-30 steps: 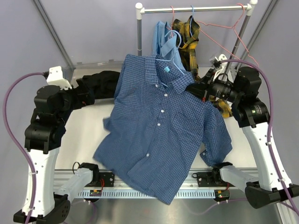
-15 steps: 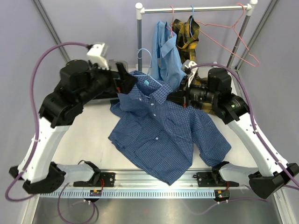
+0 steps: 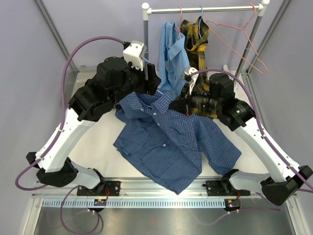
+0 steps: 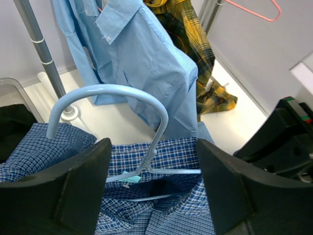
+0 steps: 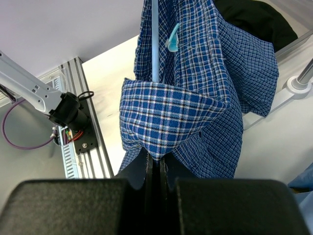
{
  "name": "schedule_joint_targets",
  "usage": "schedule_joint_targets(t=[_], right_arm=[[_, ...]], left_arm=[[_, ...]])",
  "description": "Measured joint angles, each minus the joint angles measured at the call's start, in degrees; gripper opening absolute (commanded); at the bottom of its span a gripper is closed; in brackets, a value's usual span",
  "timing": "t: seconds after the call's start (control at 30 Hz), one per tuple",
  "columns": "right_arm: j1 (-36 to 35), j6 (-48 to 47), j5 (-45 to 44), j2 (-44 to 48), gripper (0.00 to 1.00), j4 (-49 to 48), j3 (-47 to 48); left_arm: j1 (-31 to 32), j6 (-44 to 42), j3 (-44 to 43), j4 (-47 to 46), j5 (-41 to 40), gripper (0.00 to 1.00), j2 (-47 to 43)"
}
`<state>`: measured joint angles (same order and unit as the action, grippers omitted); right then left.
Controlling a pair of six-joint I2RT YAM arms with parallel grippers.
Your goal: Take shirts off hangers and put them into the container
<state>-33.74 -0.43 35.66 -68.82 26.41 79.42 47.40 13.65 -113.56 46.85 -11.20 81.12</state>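
The robot's left gripper should hold the hanger's neck [image 4: 151, 152] while its right gripper pulls the shirt's shoulder off, because the hanger's arm is inside the dark blue check shirt's shoulder [image 3: 167, 102].
The dark blue check shirt [image 3: 168, 139] lies spread on the table with its collar lifted. My right gripper [image 5: 156, 164] is shut on a fold of that collar; it also shows from above [image 3: 180, 105]. A light blue hanger [image 4: 112, 93] is still inside the collar, its hook standing up. My left gripper [image 4: 152, 186] is open, one finger on each side of the hanger's neck, without touching it. The light blue shirt [image 3: 173, 46] and the yellow plaid shirt [image 3: 196, 34] hang on the rail. The black shirt [image 5: 254, 19] lies in the container [image 4: 11, 84].
The silver rail [image 3: 205, 9] stands on two posts at the back, the left post [image 3: 145, 44] right by my left arm. A bare pink hanger [image 3: 247, 41] hangs at the rail's right end. An aluminium rail [image 3: 161, 200] runs along the near table edge.
My left arm swung from the left side over to the shirt's collar, and its jaws narrowed a little around the hanger's neck. The right gripper moved left with the collar, and the shirt bunched up smaller.
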Motion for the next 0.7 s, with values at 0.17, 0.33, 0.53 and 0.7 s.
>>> schedule_joint_targets(t=[0.17,0.33,0.53,0.7], right_arm=[[0.0,-0.5,-0.3,-0.1,0.0,0.0,0.0],[0.0,-1.1,-0.7,-0.6,0.0,0.2,0.0],[-0.1,-1.3,-2.2,-1.3,0.3,1.6,0.2],[-0.2,-0.9,-5.9,-1.8,0.71,4.0,1.7]], left_arm=[[0.1,-1.1,0.0,0.0,-0.9,0.36,0.8],[0.0,-3.3,0.0,0.3,-2.4,0.01,0.9],[0.2,-5.2,2.3,-0.3,-5.2,0.0,1.0],[0.2,-4.7,7.0,-2.1,-10.1,0.0,1.0]])
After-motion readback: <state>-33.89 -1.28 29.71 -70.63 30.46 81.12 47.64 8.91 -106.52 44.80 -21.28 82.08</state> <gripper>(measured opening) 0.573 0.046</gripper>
